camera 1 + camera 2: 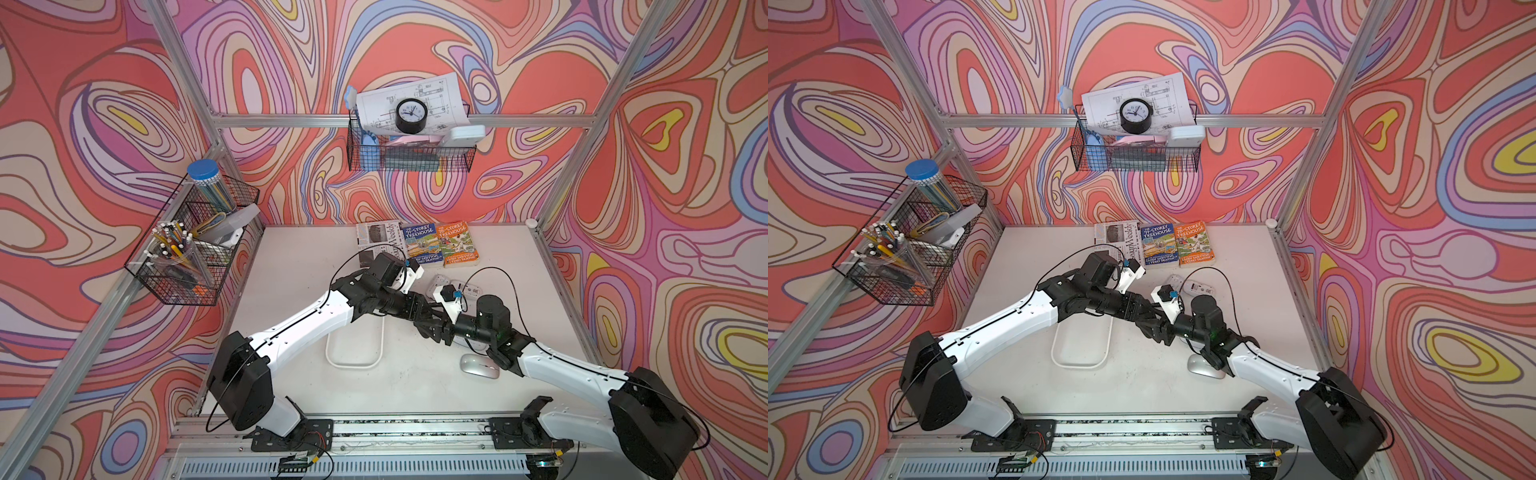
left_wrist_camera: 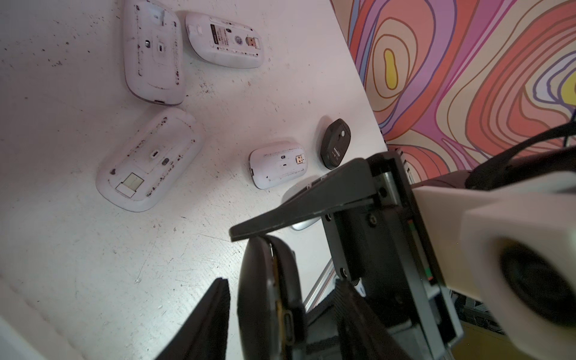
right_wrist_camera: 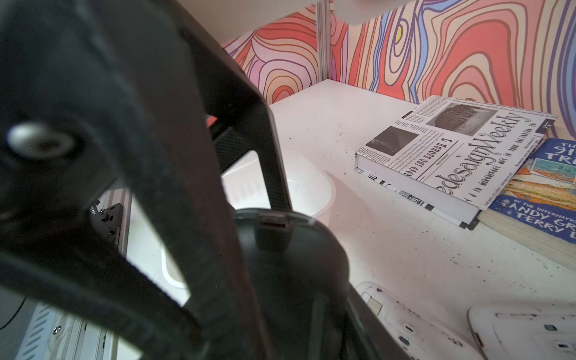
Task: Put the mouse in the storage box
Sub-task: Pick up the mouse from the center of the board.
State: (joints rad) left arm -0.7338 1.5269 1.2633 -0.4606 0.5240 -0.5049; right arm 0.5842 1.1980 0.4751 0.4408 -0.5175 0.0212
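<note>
My left gripper should close on the mouse, and my right gripper should open, before I reach the storage box point(image 1: 354, 344), because my right gripper is clamping the black mouse's lower end point(image 2: 264, 244).
A black mouse point(image 2: 268, 299) hangs on edge above the table, and my right gripper point(image 3: 299, 290) is shut on it. One right finger point(image 2: 296, 212) lies across its upper end. My left gripper point(image 2: 282, 282) straddles the same mouse, with a narrow gap showing on each side, so it is open. In both top views the two grippers meet mid-table point(image 1: 432, 320) point(image 1: 1152, 322), just right of the storage box point(image 1: 353, 353) point(image 1: 1079, 345). This white tub point(image 3: 311, 187) has nothing in it where it shows; the left arm hides its far end.
Several white mice point(image 2: 152, 53) lie belly-up on the table, with a small black one point(image 2: 336, 143) near the right edge. A silver mouse point(image 1: 479, 365) sits under the right forearm. Books point(image 1: 419, 245) line the back edge. Wire baskets point(image 1: 195, 245) hang on the walls.
</note>
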